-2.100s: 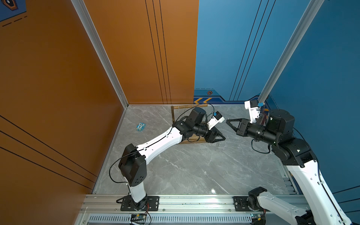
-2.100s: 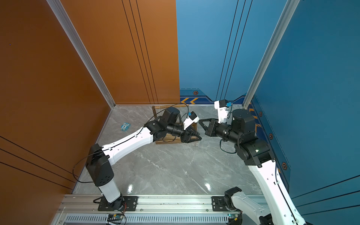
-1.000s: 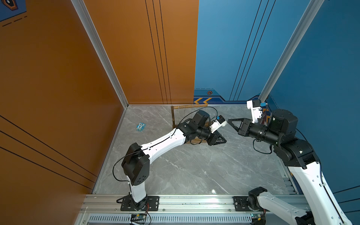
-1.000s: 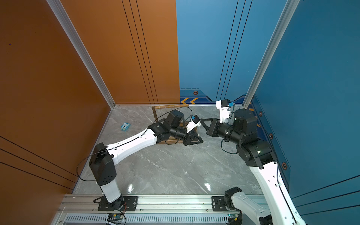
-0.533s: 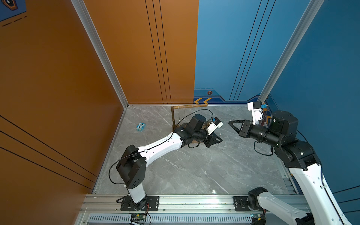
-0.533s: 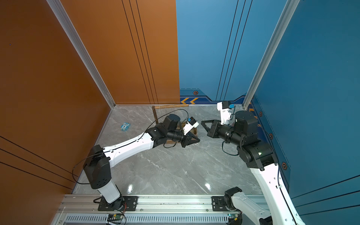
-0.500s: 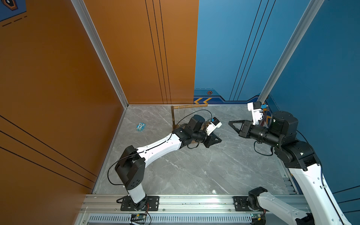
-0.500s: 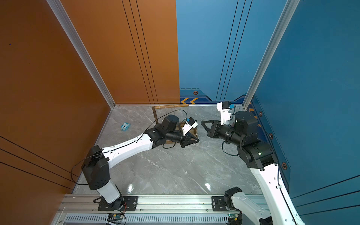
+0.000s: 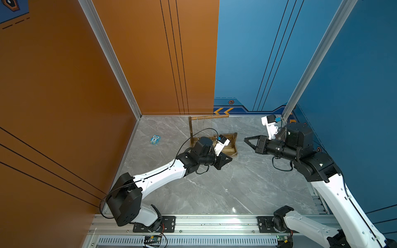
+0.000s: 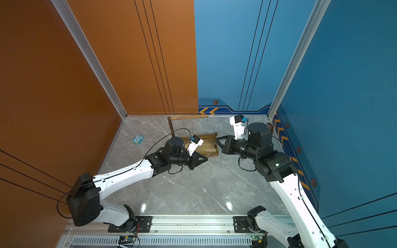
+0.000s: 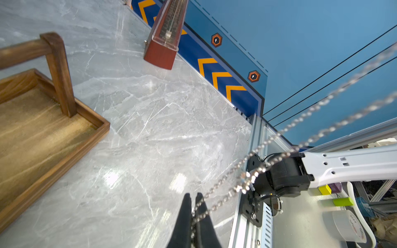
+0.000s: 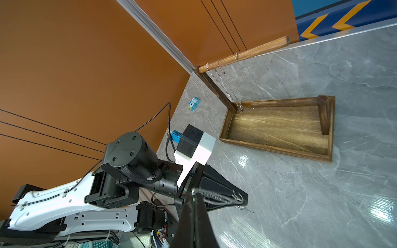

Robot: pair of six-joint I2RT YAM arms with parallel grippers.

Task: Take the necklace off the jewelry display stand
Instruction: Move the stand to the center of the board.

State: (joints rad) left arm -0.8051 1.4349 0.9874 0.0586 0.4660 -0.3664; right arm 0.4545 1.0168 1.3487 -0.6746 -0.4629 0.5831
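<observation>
The necklace is stretched clear of the stand, so the left gripper should keep lowering the necklace's low end to the open marble in front and let go there.
The necklace, a thin silver chain, stretches between my two grippers in front of the jewelry display stand and touches no part of it. My left gripper is shut on one end of the chain, low over the floor by the tray's front corner. My right gripper is shut on the other end, higher up. The wooden stand's tray lies behind them. Other chains hang from its top rod.
A dark red metronome stands by the blue right wall. A small blue owl toy lies near the orange left wall. The grey marble floor stretches forward to the aluminium rail at the front.
My left gripper has shut on the chain and has drawn down and forward, away from the tray. The right gripper has stayed shut and has barely shifted.
</observation>
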